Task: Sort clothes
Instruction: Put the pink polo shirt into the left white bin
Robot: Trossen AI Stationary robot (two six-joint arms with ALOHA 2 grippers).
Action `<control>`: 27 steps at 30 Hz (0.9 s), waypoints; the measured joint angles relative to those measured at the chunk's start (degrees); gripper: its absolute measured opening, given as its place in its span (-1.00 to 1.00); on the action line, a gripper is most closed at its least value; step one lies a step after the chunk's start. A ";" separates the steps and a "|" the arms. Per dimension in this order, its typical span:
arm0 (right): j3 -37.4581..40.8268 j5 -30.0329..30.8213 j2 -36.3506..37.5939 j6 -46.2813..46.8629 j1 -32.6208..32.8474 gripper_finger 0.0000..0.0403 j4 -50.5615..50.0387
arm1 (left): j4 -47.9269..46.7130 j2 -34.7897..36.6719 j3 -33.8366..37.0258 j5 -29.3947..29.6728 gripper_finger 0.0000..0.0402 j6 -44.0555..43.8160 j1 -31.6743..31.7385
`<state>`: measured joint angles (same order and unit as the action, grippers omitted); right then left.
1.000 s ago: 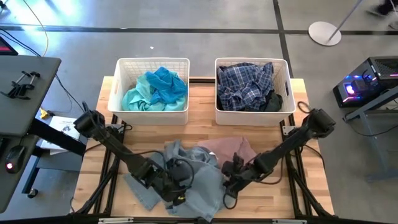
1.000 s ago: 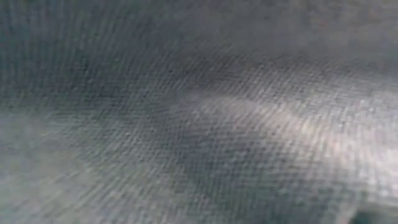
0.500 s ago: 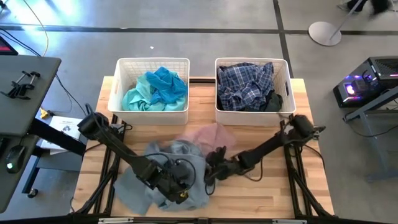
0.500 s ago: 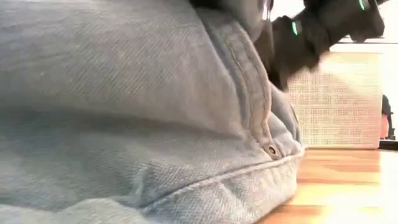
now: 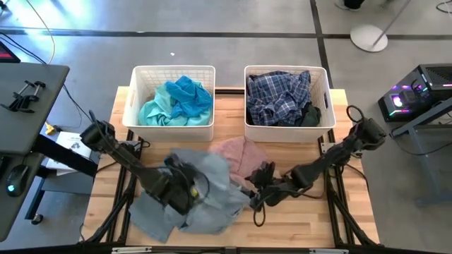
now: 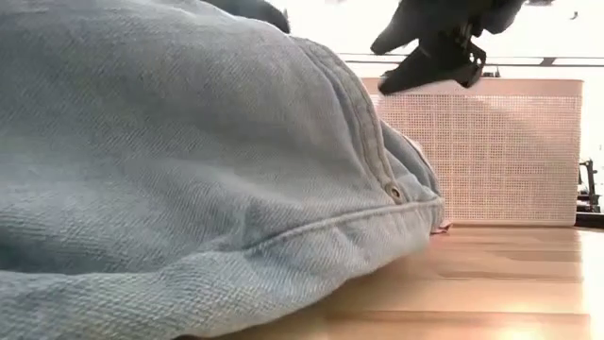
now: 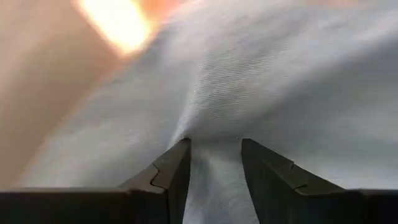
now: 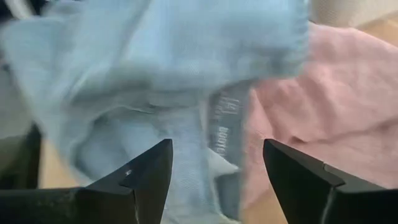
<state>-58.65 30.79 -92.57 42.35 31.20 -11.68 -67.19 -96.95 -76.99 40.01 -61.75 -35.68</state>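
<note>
I should leave the denim garment alone with my left gripper while my right gripper first pulls the pink garment clear [image 5: 247,154], because the pink garment lies partly [image 5: 228,161] under the denim garment.
A grey-blue denim garment [image 5: 201,194] lies bunched on the wooden table [image 5: 339,226], left of centre; its hem [image 6: 377,236] rests on the wood. A pale pink garment [image 5: 240,152] lies at its far right side, partly under it. My left gripper [image 5: 182,189] sits over the denim's middle, shut on its cloth [image 7: 216,144]. To the right of the heap my right gripper [image 5: 258,187] hangs above the table, open [image 8: 214,146] and facing the denim and the pink cloth with nothing between its fingers. My left gripper pinches a gathered fold of the denim [image 7: 214,155] between its two fingers, the cloth puckering toward the fingertips [image 7: 180,152]. The fingers slant down at it from the table's left side. The rest of the garment lies slack on the table.
Two white slatted baskets stand at the far edge: the left one [image 5: 134,106] holds teal clothes [image 5: 176,99], the right one [image 5: 328,99] a navy-white plaid garment [image 5: 279,95] and a black one. Bare wood shows at the table's near right.
My left gripper has gone toward the table's far-left side, drawing the denim with it; the garment has bunched up left of centre and uncovered more of the pink one. My right gripper swung left toward the heap, then back right and up.
</note>
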 joint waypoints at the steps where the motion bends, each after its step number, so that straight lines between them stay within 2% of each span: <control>1: 0.00 -1.30 0.04 -1.26 0.04 0.20 1.16 | -4.91 0.53 0.02 -0.64 -0.31 -2.20 0.58; 4: 0.00 -9.63 -1.38 -11.43 -0.85 0.20 6.69 | -16.83 2.93 0.06 -2.70 -0.27 -7.83 1.09; 6: 0.00 -11.88 -2.97 -18.47 -2.17 0.20 10.47 | -23.17 5.28 0.08 -4.92 -0.24 -12.34 0.08; 8: -0.01 -6.72 -4.30 -20.40 -4.36 0.20 12.57 | -22.82 8.25 0.52 -6.16 -0.24 -14.75 -1.23; 10: -0.04 1.52 -6.09 -18.05 -6.96 0.20 13.38 | -20.60 11.05 0.89 -6.11 -0.24 -16.41 -3.29; 11: -0.04 3.74 -7.14 -16.61 -8.32 0.20 13.43 | -19.82 12.04 0.89 -5.91 -0.25 -17.83 -4.22; 14: -0.02 3.57 -11.02 -14.09 -12.53 0.20 14.11 | -18.02 13.60 0.89 -3.73 -0.28 -20.59 -7.86; 18: -0.04 2.68 -17.94 -9.68 -16.60 0.14 13.25 | -11.22 13.71 0.91 2.47 -0.32 -17.65 -11.64; 21: -0.21 -1.41 -22.17 -7.70 -18.99 -0.10 12.82 | -2.38 13.37 0.94 7.27 -0.33 -11.74 -12.76; 24: -0.42 -7.15 -23.85 -7.86 -20.19 -0.53 13.68 | 9.19 13.23 0.98 14.59 -0.34 -1.45 -13.32; 26: -0.40 -7.88 -22.83 -8.53 -19.69 -0.84 13.45 | 17.74 13.18 0.98 19.92 -0.34 7.58 -13.35; 27: -0.23 -7.64 -21.62 -9.18 -19.04 -0.91 12.87 | 21.64 13.10 1.00 21.83 -0.34 11.67 -13.34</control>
<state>-58.88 23.15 -114.19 33.16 12.17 1.18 -45.55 -83.85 -75.99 61.83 -50.08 -49.02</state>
